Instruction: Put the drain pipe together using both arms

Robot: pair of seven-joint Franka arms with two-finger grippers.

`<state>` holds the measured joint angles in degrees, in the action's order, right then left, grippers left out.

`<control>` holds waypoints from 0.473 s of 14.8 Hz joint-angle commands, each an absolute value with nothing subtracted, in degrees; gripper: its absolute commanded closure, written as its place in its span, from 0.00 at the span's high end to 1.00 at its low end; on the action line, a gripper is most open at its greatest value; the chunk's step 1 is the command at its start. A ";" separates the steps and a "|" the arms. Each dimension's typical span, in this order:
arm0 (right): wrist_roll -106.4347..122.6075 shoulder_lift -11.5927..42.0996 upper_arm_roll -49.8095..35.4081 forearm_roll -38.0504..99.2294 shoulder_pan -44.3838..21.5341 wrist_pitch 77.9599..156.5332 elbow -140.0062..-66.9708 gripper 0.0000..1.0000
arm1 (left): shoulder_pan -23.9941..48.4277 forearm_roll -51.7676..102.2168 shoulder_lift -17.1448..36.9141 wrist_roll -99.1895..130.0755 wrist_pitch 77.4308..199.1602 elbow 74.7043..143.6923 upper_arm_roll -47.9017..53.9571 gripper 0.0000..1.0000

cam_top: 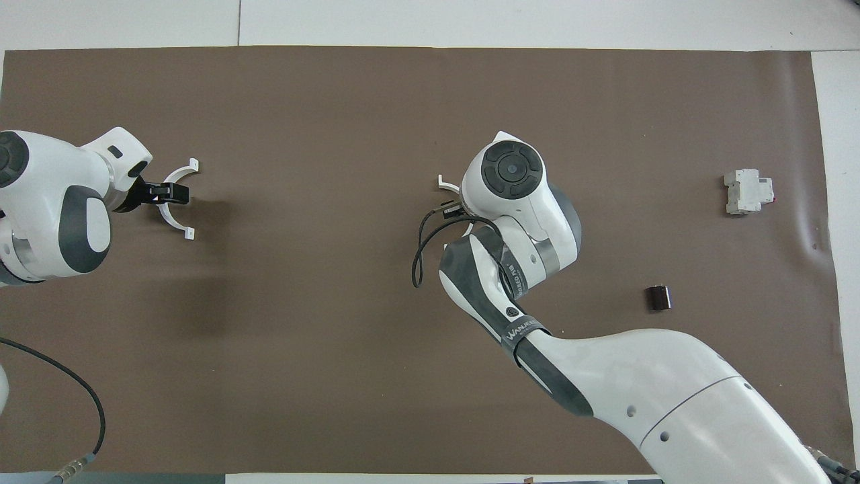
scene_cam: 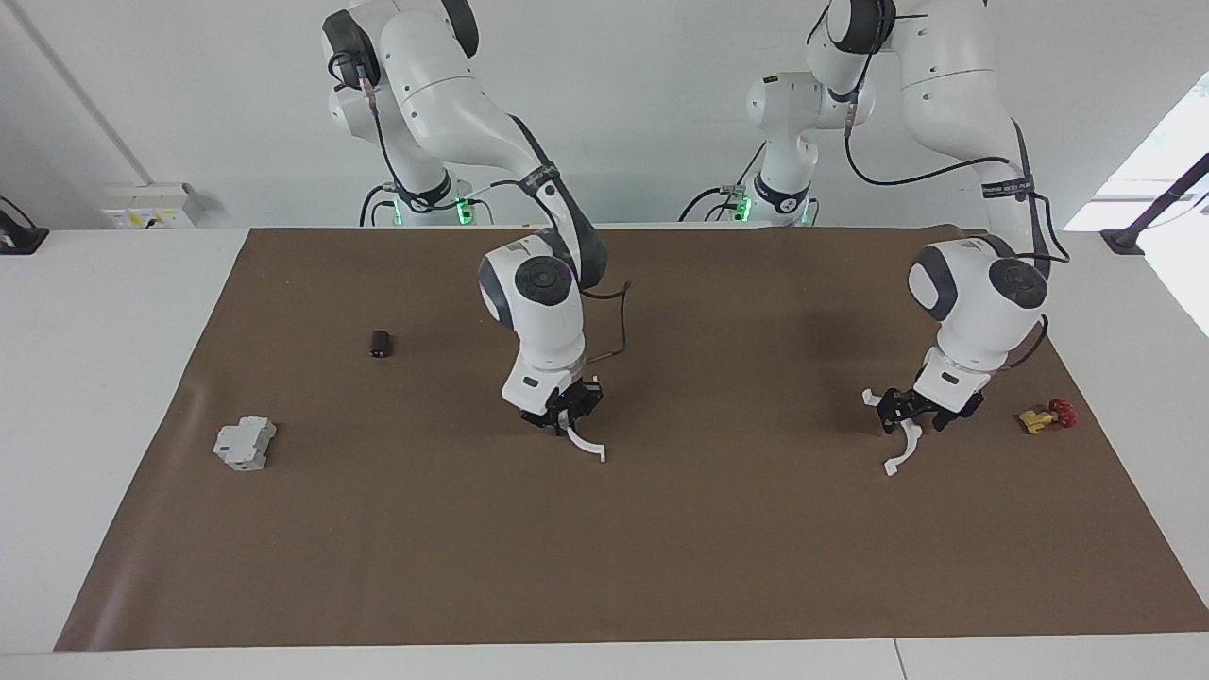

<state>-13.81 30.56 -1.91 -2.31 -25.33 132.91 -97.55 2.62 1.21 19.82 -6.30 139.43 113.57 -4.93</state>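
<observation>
The cable of my right gripper loops over the middle half-ring's open side (cam_top: 431, 232), so next my right gripper opens and moves away before my left gripper brings over the other half-ring (cam_top: 178, 225).
The drain pipe is in two white half-rings. One half-ring (scene_cam: 587, 446) (cam_top: 443, 183) lies on the middle of the brown mat, with my right gripper (scene_cam: 564, 416) shut on the middle of its arc. The right arm's wrist hides most of that piece in the overhead view. The other half-ring (scene_cam: 905, 446) (cam_top: 176, 176) lies on the mat toward the left arm's end. My left gripper (scene_cam: 911, 414) (cam_top: 168, 193) is down at the middle of its arc, open, with a finger on either side of it.
A yellow-and-red valve (scene_cam: 1047, 416) lies close beside the left gripper, toward the mat's edge. A grey boxy block (scene_cam: 245, 443) (cam_top: 746, 192) and a small dark cylinder (scene_cam: 380, 343) (cam_top: 659, 298) lie toward the right arm's end. The brown mat (scene_cam: 661, 567) covers the table.
</observation>
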 commanded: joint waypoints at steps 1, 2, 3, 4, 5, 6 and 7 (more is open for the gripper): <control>-12.66 29.27 -2.46 -2.99 -24.61 134.47 -99.41 0.28 | 2.81 1.23 19.25 -7.03 142.38 114.88 -5.10 0.47; -12.66 29.27 -2.46 -2.99 -24.61 134.47 -99.06 0.61 | 2.81 1.23 19.34 -7.12 143.17 114.70 -5.10 0.26; -12.74 29.27 -2.37 -2.99 -24.70 134.21 -98.53 1.00 | 2.81 1.23 19.42 -7.03 144.22 114.70 -5.10 0.07; -12.74 29.27 -2.37 -2.99 -24.70 132.99 -96.87 1.00 | 2.81 1.23 19.68 -6.94 145.10 114.78 -5.01 0.00; -12.74 29.27 -2.37 -2.99 -24.61 130.19 -94.42 1.00 | 2.90 1.23 19.69 -6.94 145.11 114.79 -5.10 0.00; -12.92 29.18 -2.29 -3.16 -24.35 126.16 -91.26 1.00 | 2.90 1.23 19.51 -6.94 145.02 114.79 -5.10 0.00; -13.09 28.48 -2.20 -3.08 -23.30 120.90 -87.84 1.00 | 2.90 1.23 18.90 -6.86 144.32 114.79 -5.10 0.00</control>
